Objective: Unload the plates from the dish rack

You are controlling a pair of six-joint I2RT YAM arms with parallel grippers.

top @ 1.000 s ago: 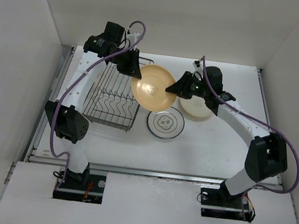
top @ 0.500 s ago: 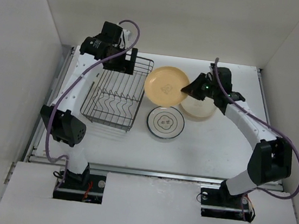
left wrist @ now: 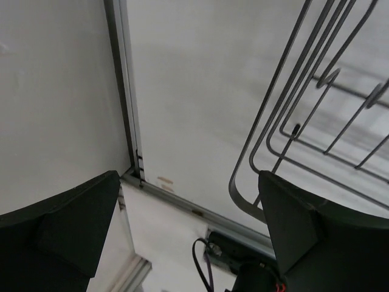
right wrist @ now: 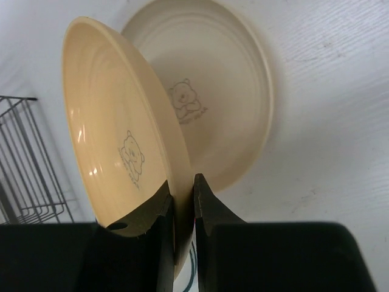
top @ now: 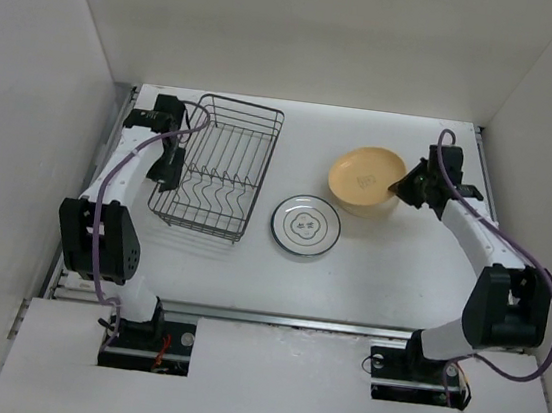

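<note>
The empty dish rack [top: 219, 164] is standing crooked to the side. I should grab the rack's near side wire [top: 157, 196] with my left gripper and pull the rack straight.
The dish rack [top: 223, 165] is a dark wire basket at the back left, and no plates show in it. My right gripper [top: 406, 188] is shut on the rim of a tan plate [top: 364, 173], which tilts just above a cream plate [top: 374, 209] lying on the table. In the right wrist view the fingers [right wrist: 209, 210] pinch the tan plate [right wrist: 115, 140] over the lying plate [right wrist: 219, 85]. A white plate with a dark rim [top: 306, 226] lies flat mid-table. My left gripper [top: 167, 175] is open beside the rack's left side, with the rack wire [left wrist: 279, 121] by its right finger [left wrist: 310, 219].
White walls close in the table on the left, back and right. A metal rail [left wrist: 124, 103] runs along the table's left edge close to my left gripper. The rack's corner [right wrist: 24, 170] shows at the left of the right wrist view.
The left gripper let go of the tan plate, opened and drew back to the rack's left side. The right gripper carried the plate right, over the cream plate.
</note>
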